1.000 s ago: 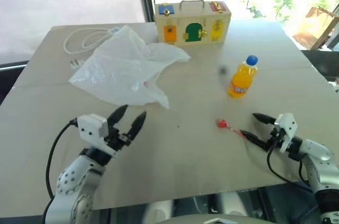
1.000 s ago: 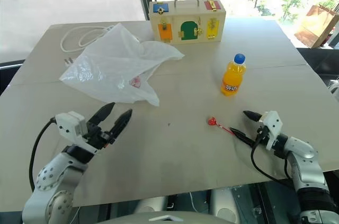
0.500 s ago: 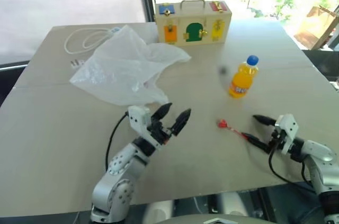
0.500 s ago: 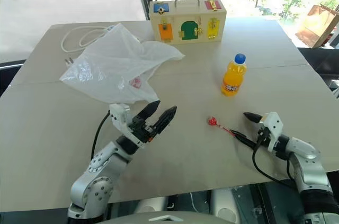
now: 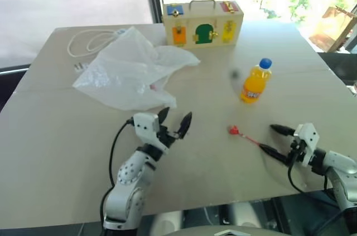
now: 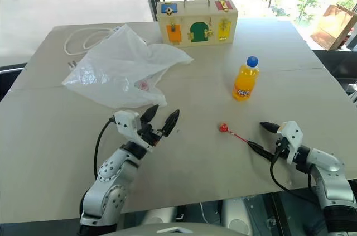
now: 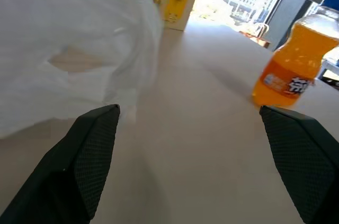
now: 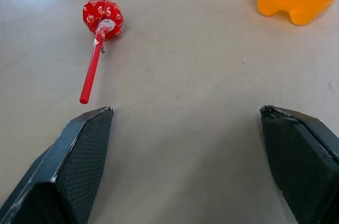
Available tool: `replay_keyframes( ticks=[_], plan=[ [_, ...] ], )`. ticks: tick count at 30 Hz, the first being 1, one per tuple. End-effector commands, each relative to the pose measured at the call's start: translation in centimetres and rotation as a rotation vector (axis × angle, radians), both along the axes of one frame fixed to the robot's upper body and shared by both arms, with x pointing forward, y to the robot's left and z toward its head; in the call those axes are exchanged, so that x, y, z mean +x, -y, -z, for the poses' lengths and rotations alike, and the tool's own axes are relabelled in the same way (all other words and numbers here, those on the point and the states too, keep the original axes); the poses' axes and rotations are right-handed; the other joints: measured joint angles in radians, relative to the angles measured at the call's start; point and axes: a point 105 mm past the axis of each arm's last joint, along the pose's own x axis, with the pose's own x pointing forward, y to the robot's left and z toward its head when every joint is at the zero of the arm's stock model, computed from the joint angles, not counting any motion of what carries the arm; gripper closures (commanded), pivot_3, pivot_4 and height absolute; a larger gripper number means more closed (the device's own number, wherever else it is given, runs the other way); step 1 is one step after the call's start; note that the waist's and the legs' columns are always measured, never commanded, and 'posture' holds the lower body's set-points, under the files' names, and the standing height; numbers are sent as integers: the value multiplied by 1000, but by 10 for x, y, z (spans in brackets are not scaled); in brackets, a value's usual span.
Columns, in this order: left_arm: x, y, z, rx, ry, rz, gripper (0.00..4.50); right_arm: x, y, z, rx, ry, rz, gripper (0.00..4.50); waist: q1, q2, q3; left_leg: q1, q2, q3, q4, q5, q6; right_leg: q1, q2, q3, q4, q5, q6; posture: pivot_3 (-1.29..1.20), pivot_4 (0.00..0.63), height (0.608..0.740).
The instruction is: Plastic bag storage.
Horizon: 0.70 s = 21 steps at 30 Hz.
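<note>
The orange soda bottle (image 5: 256,82) will end up on its side with its cap sticking out when I push it into the plastic bag (image 5: 134,74), because the bag lies limp.
The plastic bag (image 5: 128,71), thin, translucent white and crinkled, lies in a loose heap on the left half of the table, with a small red print on its near side. My left gripper (image 5: 176,116) is open and empty. It sits just in front of the bag's near right corner, apart from it. In the left wrist view the bag (image 7: 69,38) bulges close beside one of the fingers (image 7: 90,150). My right gripper (image 5: 268,138) is open and empty near the table's front right, with its tips just short of a lollipop's stick.
A red lollipop (image 8: 100,17) lies between the two grippers. An orange soda bottle (image 5: 255,82) stands right of centre. A wooden latch box (image 5: 202,23) stands at the back edge. A white cable (image 5: 89,41) coils at the back left, behind the bag.
My left gripper has swung right from the front left of the table, up to the bag's near corner, and stayed open. The right gripper has moved slightly toward the front right.
</note>
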Motion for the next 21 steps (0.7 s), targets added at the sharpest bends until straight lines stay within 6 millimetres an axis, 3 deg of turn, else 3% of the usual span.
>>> replay_keyframes(
  ticks=[1,5,11,21],
  plan=[
    [-6,10,-13,13,80,19,52,0,2,-7,5,33,10,0,0,0,0,0,0,0,0,0,0,0,0,0,0,0,0,0,150,739],
    [-1,-4,-11,129,119,-126,52,0,4,-7,2,34,16,0,0,0,0,0,0,0,0,0,0,0,0,0,0,0,0,0,150,739],
    [8,-7,-12,197,152,-247,52,2,3,-6,-1,36,14,0,1,0,0,0,0,0,0,0,0,0,0,0,0,0,0,0,150,739],
    [15,-6,2,221,100,-292,52,-1,8,-10,-13,45,27,0,0,0,0,0,0,0,0,0,0,0,0,0,0,0,0,0,150,739]
  ],
)
